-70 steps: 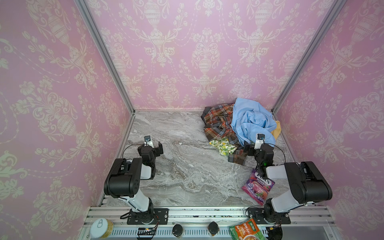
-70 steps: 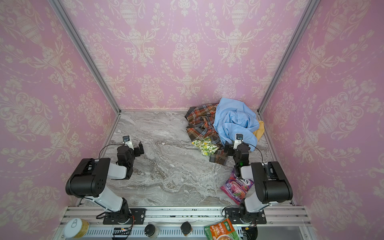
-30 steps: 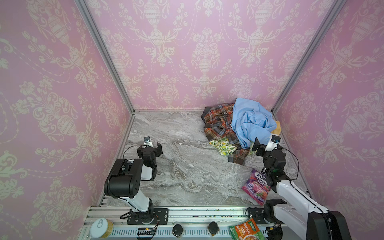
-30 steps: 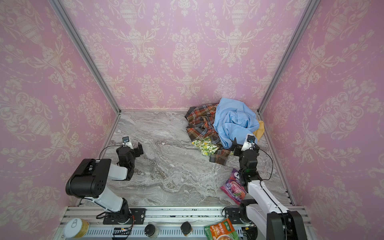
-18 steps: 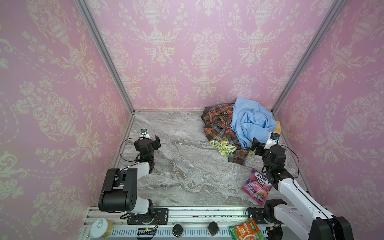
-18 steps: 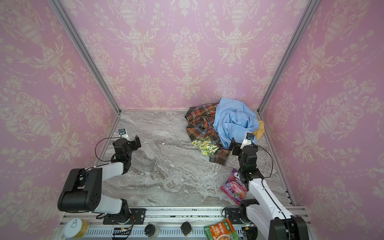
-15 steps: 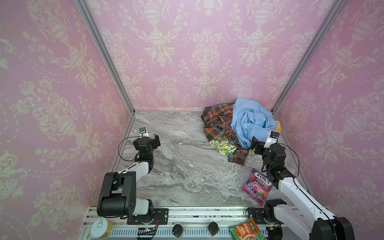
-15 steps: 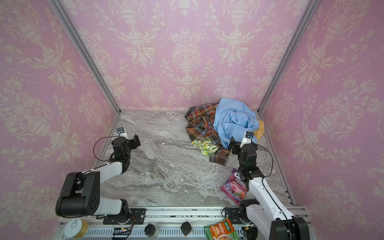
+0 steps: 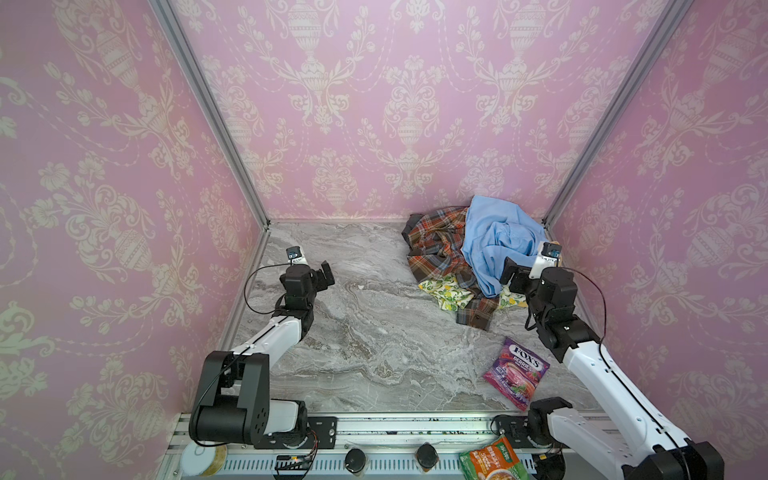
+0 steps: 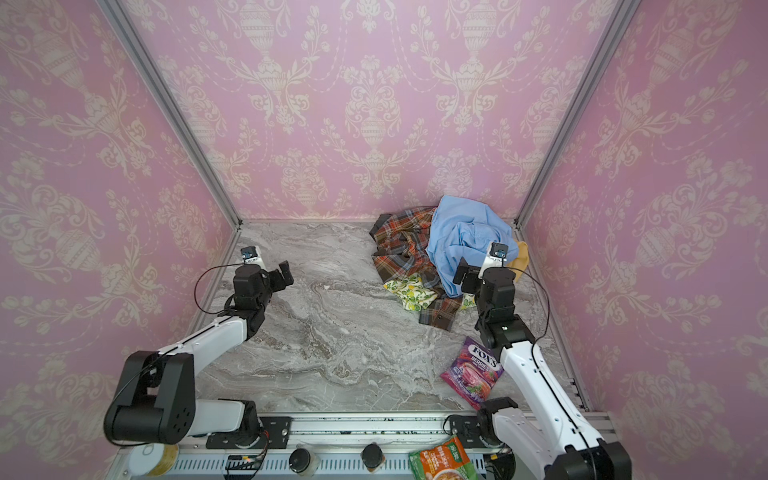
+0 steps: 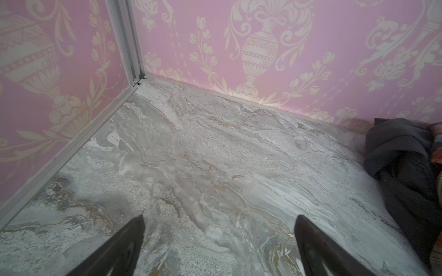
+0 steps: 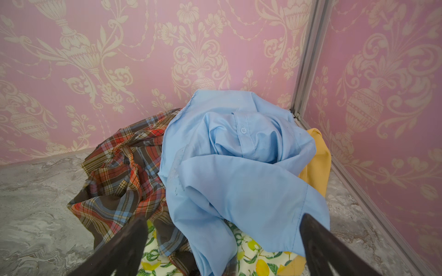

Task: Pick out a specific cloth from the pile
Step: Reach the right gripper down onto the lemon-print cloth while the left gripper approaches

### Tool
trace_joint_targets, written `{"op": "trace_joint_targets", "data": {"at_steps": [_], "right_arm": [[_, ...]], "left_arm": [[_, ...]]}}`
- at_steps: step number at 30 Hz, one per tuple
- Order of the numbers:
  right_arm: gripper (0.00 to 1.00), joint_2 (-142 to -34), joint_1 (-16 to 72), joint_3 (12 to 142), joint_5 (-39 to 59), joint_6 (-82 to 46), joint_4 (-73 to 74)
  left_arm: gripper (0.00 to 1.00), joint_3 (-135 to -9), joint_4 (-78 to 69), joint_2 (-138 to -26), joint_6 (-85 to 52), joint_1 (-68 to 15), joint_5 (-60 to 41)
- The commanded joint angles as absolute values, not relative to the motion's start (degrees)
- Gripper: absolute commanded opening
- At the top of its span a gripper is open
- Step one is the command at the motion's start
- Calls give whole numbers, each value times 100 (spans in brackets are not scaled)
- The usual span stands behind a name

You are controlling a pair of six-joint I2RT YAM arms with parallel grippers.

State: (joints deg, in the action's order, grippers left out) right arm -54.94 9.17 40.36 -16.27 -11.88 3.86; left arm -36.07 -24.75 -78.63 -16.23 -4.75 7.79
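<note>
My right gripper should keep moving toward that corner [image 9: 429, 288] until its fingers can close on it, as the lemon cloth's corner [image 9: 441, 292] sticks out past the plaid shirt.
The cloth [image 9: 446, 293] [image 10: 409, 293], white with yellow lemons and green leaves, lies at the near foot of the pile, mostly buried. Over it are the plaid shirt [image 9: 436, 249] [image 10: 401, 247] and the light blue shirt [image 9: 498, 245] [image 10: 461, 237]. My right gripper [image 9: 513, 274] [image 10: 463, 274] hovers open at the pile's near right side. In the right wrist view its jaws [image 12: 222, 217] straddle the blue shirt [image 12: 239, 179], with the cloth [image 12: 251, 260] showing below. My left gripper [image 9: 324, 276] [image 10: 282, 276] [image 11: 218, 217] stands open and empty over bare marble at the left.
A mustard-yellow piece [image 10: 521, 255] [image 12: 315, 162] sits against the right wall. A purple candy bag [image 9: 517, 370] lies near the right arm. A green packet [image 9: 492, 461] and a white-lidded jar [image 9: 203, 455] rest on the front rail. Pink walls close three sides.
My left arm has stretched out, carrying its gripper farther from the front rail. My right gripper has edged a little closer to the pile. Both stay open.
</note>
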Motion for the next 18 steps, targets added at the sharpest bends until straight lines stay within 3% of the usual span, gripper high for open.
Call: {"op": "trace_joint_targets", "data": {"at_steps": [1,18], "right_arm": [[100,-5697,1142,4447,-1670,-1198,-231],[98,-7102,1703,5940,-757,-1388,-2294]], "left_arm": [[99,-3980,-2119,-8120,-1747,-765,320],[98,-5054,-1549,-9018,-1218,-2723,-424]]}}
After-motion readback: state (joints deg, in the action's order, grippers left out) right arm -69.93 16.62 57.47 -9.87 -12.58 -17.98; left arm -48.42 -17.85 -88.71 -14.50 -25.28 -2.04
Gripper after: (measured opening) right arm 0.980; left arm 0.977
